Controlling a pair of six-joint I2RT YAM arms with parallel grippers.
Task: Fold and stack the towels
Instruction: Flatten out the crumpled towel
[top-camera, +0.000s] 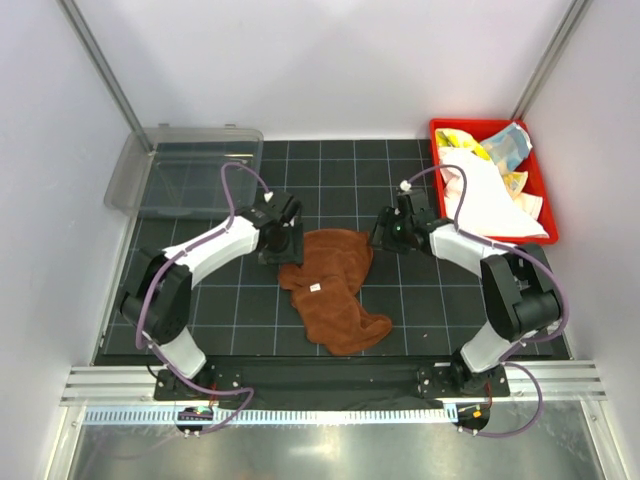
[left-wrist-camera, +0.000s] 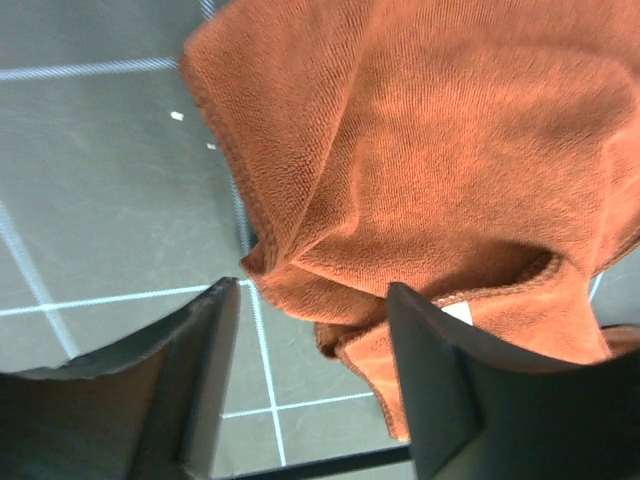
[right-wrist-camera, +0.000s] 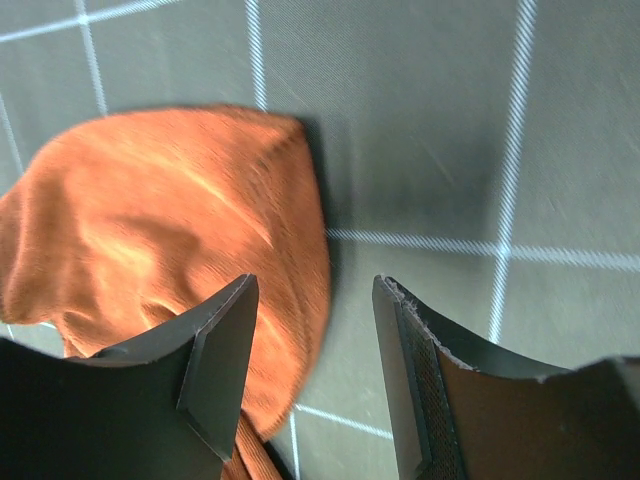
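Observation:
I expect the rust-brown towel (top-camera: 338, 268) to open into a flat rectangle when I lift and spread it, since the hem (top-camera: 315, 287) by the white tag lies loosely folded.
A rust-brown towel (top-camera: 330, 285) lies crumpled in the middle of the black grid mat, with a small white tag showing on top. My left gripper (top-camera: 278, 240) hovers at its upper left edge. In the left wrist view the left gripper (left-wrist-camera: 312, 330) is open, and the brown towel (left-wrist-camera: 430, 150) lies under it, not pinched. My right gripper (top-camera: 385, 235) sits just off the towel's upper right corner. Its wrist view shows the right gripper (right-wrist-camera: 315, 300) open above the brown towel's (right-wrist-camera: 170, 230) rounded edge, with that edge between the fingers. More towels lie in the bin: white (top-camera: 485, 195), pale yellow (top-camera: 460, 142) and light blue (top-camera: 510, 140).
The red bin (top-camera: 436, 130) stands at the back right corner of the mat. A clear plastic tub (top-camera: 190, 175) sits at the back left. White walls enclose the cell on three sides, and a metal rail (top-camera: 330, 385) runs along the near edge by the arm bases.

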